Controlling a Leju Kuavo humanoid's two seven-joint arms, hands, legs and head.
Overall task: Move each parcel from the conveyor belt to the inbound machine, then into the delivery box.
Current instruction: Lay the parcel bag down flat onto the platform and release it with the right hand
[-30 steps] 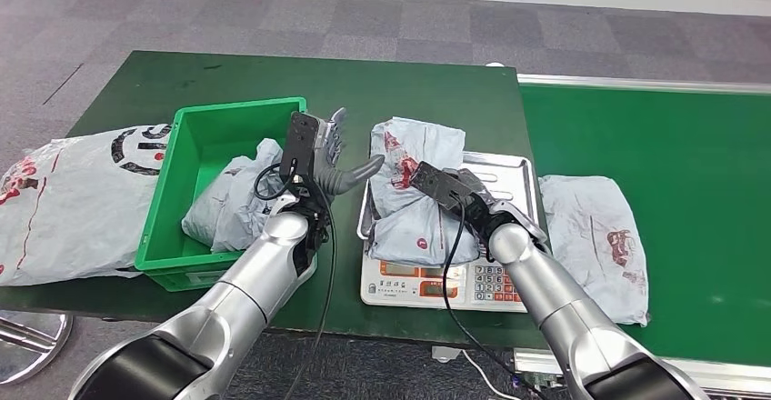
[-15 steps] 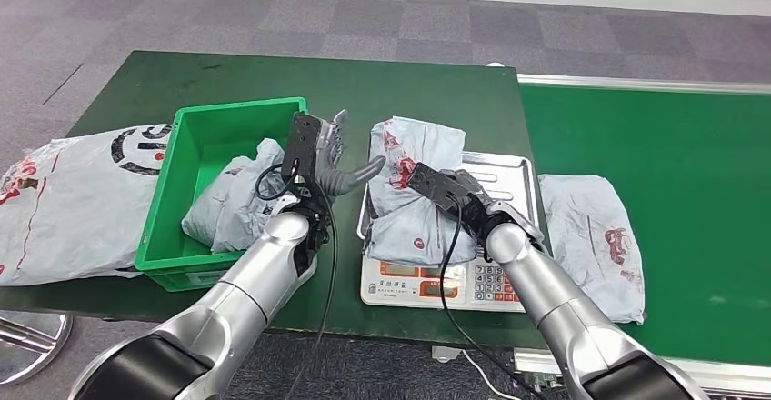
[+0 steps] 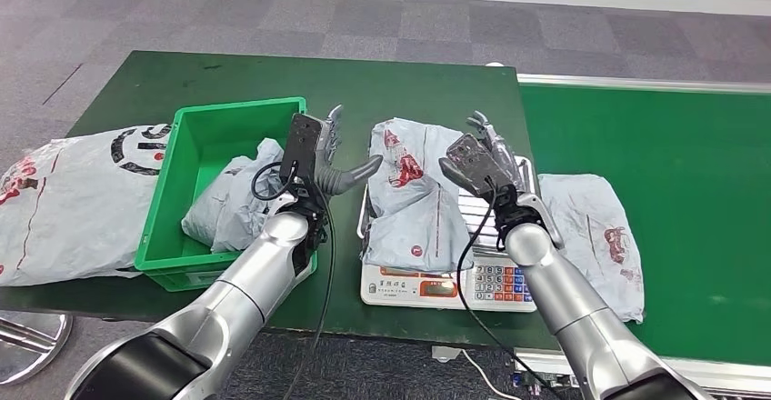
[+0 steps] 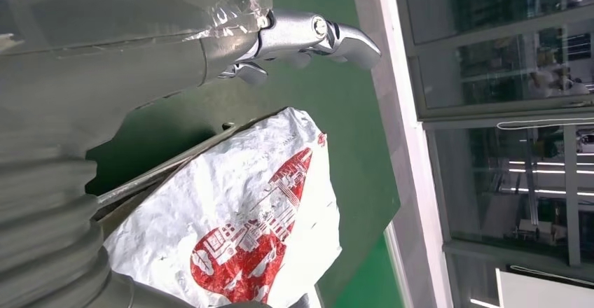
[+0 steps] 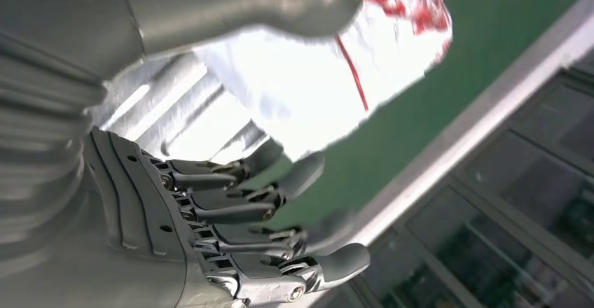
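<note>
The parcel's slack wrapping has a crease across it, so the grey parcel on the scale will bunch up into folds around the robot's grip when the robot lifts it.
A grey parcel with red print lies on the metal tray of the scale, which stands at the right end of the green table. My right hand is lifted just right of the parcel, fingers spread and holding nothing; its fingers are apart over the tray. My left hand hovers open between the green box and the parcel, thumb pointing at the parcel. Another grey parcel lies on the conveyor belt. A crumpled parcel sits inside the green box.
A large grey bag lies left of the green box at the table's edge. The scale's keypad and display face the front edge. Grey carpet floor lies beyond the table.
My right hand let go of the parcel on the scale, rose and spread open to its right. The parcel settled flatter on the tray. My left hand barely moved.
</note>
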